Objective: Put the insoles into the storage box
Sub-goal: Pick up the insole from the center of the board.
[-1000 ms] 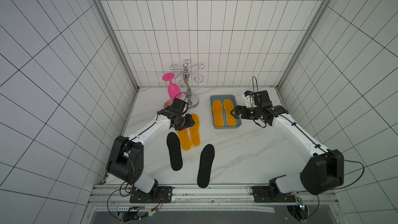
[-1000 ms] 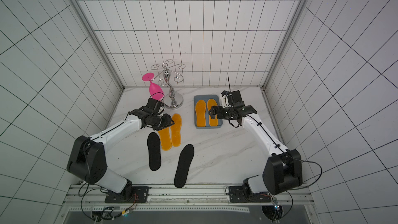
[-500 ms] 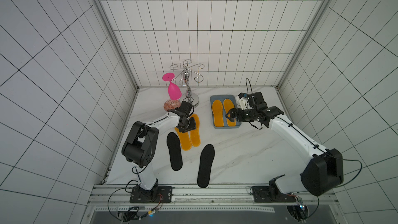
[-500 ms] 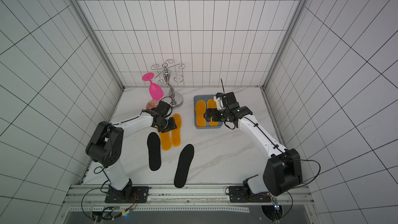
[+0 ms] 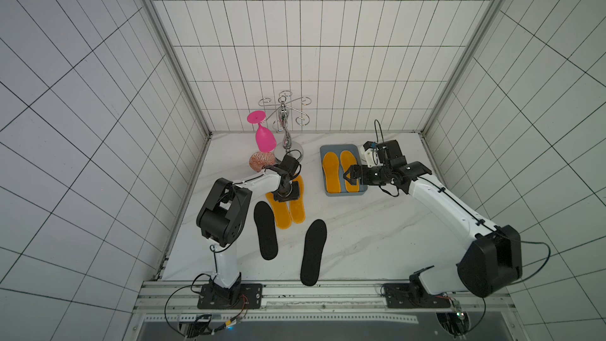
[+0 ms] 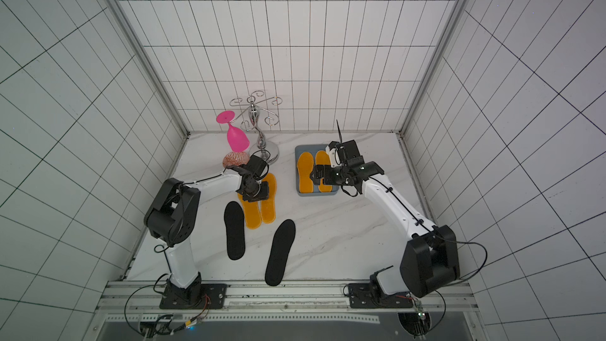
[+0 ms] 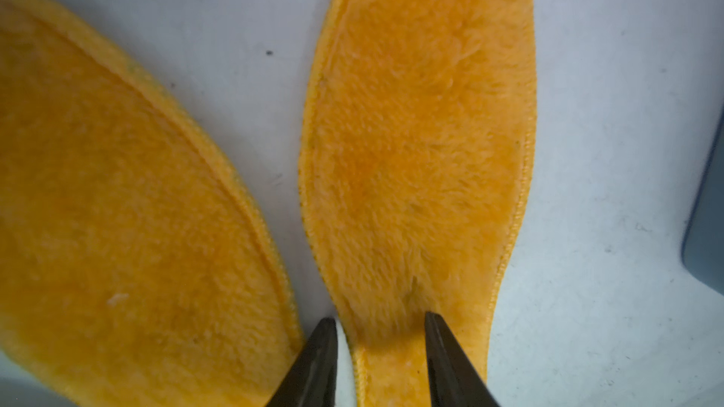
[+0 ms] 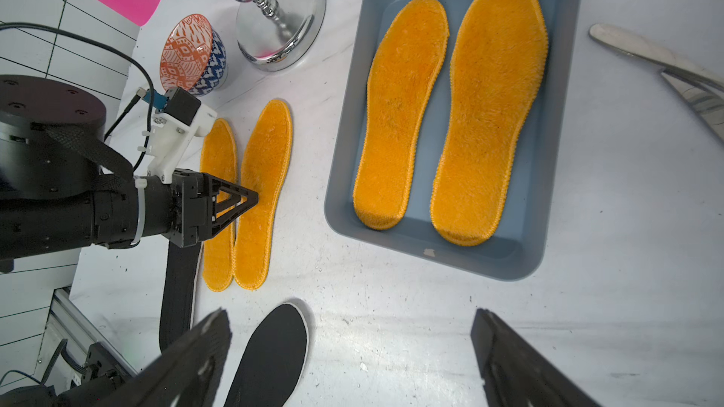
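Note:
The orange insole's edge farther [image 7: 341,307] from the storage box has my left gripper at it, so my right gripper should grasp the lifted insole by its opposite edge [image 7: 500,279].
Two orange insoles [image 5: 331,172] lie side by side in the blue-grey storage box [image 5: 344,193]. Another orange pair [image 5: 282,216] lies on the table left of it, with two black insoles [image 5: 265,234] [image 5: 314,250] nearer the front. My left gripper [image 7: 378,326] points down at the right insole [image 7: 419,142] of that pair. Its jaws are narrow but open: one fingertip [image 7: 431,326] presses the fuzz, the other rests on the table just off the edge. My right gripper [image 8: 350,319] hangs wide open over the box's near right side [image 5: 347,177], holding nothing.
A chrome rack [image 5: 284,119] with a hanging pink goblet [image 5: 265,137] stands at the back, a patterned bowl [image 5: 260,160] beside my left wrist. A shiny metal piece [image 8: 646,48] lies to the right of the box. Tiled walls close three sides.
My left arm folded in and its gripper dropped onto the orange pair while the jaws narrowed. My right gripper drifted slightly left over the box, still wide open.

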`<action>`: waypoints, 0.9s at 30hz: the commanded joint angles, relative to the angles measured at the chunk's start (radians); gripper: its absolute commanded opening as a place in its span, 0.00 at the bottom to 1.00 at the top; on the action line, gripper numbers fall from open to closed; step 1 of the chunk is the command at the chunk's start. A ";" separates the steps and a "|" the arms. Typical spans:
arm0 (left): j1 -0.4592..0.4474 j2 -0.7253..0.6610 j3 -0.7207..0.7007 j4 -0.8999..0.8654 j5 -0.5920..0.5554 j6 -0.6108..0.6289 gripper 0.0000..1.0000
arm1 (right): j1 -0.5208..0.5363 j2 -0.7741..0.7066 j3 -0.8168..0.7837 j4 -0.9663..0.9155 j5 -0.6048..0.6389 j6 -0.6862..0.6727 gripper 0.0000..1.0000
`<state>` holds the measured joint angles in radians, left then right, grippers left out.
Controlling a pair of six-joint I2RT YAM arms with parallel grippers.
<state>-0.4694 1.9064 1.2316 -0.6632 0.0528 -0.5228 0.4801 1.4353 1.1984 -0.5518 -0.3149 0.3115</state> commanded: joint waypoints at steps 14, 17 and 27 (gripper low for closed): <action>-0.015 -0.044 -0.001 -0.024 0.051 -0.006 0.00 | 0.014 -0.004 -0.038 0.036 -0.049 0.067 0.99; -0.005 -0.095 0.008 -0.017 0.072 -0.015 0.00 | 0.013 -0.013 -0.069 0.100 -0.106 0.117 0.99; 0.005 -0.241 0.031 -0.050 0.101 -0.034 0.00 | 0.038 -0.012 -0.157 0.287 -0.211 0.249 0.92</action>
<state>-0.4675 1.7073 1.2488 -0.7021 0.1318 -0.5396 0.5003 1.4433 1.0760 -0.3481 -0.4812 0.5068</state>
